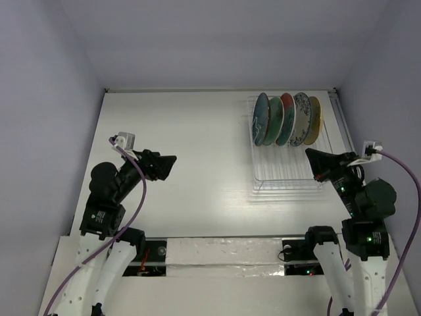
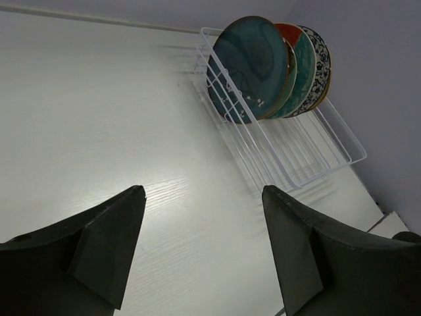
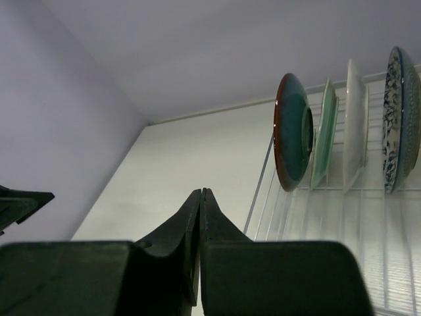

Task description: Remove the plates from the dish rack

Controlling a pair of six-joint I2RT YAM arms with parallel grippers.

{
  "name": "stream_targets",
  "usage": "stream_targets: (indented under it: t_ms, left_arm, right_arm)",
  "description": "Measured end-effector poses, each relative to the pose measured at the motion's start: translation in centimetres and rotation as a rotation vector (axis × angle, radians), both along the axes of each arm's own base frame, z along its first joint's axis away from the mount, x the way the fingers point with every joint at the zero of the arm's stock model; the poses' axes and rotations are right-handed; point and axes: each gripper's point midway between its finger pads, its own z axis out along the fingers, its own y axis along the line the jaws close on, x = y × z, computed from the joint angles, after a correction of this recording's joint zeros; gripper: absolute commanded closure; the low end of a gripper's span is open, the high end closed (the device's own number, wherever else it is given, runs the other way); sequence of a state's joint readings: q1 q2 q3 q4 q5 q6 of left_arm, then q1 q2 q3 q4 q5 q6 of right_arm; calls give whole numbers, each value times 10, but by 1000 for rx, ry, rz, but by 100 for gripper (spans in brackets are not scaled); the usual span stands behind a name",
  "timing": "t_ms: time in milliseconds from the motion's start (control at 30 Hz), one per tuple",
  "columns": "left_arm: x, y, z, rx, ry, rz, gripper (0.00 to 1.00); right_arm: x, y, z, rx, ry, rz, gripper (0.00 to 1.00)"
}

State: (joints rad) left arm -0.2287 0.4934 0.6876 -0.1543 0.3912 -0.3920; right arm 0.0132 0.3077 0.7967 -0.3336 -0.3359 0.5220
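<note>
Next, my right gripper opens and grabs the dark teal plate [image 1: 262, 97] by its top rim first, because the dish rack [image 1: 287, 161] is far from my left gripper.
Five plates stand on edge in the far half of the white wire dish rack [image 1: 287, 172]: dark teal [image 1: 261, 118], pale green [image 1: 275, 121], red with teal [image 1: 287, 118], white with blue floral rim [image 1: 301, 118], tan [image 1: 315, 120]. My left gripper [image 1: 172, 161] is open and empty over the bare table, well left of the rack. In the left wrist view [image 2: 200, 197] the dark teal plate [image 2: 250, 66] faces it. My right gripper [image 1: 308, 153] is shut and empty above the rack's vacant near part. In the right wrist view [image 3: 202, 192] the plates [image 3: 293, 131] stand ahead to the right.
The white table [image 1: 191, 131] is boxed in by pale walls at the back and both sides. The rack sits close to the right wall. A taped strip [image 1: 223, 251] runs along the near edge between the arm bases.
</note>
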Motion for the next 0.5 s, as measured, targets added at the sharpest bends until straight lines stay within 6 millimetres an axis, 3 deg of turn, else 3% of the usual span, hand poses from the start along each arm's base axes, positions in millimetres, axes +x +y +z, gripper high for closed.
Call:
stream_targets:
  t_ms: [100,133,233,400,500]
  left_arm:
    - [-1,1,-3,9,8,4,54]
    - [-1,1,-4,9,12,5,71]
    - [-1,2,-7,13,19,10,97]
    - [2,5,-11,19,34,33,100]
    - [4,7,-13,21,39,46,100]
  right_arm:
    - [11,3,-6,-3,43,17,100]
    - [16,4,-9,-4,61,23,100]
    - [29,6,-18,-6,110,34,100]
    - [59,14,-33,-35,212,31,100]
    - [76,37,-36,-98,269,40,100]
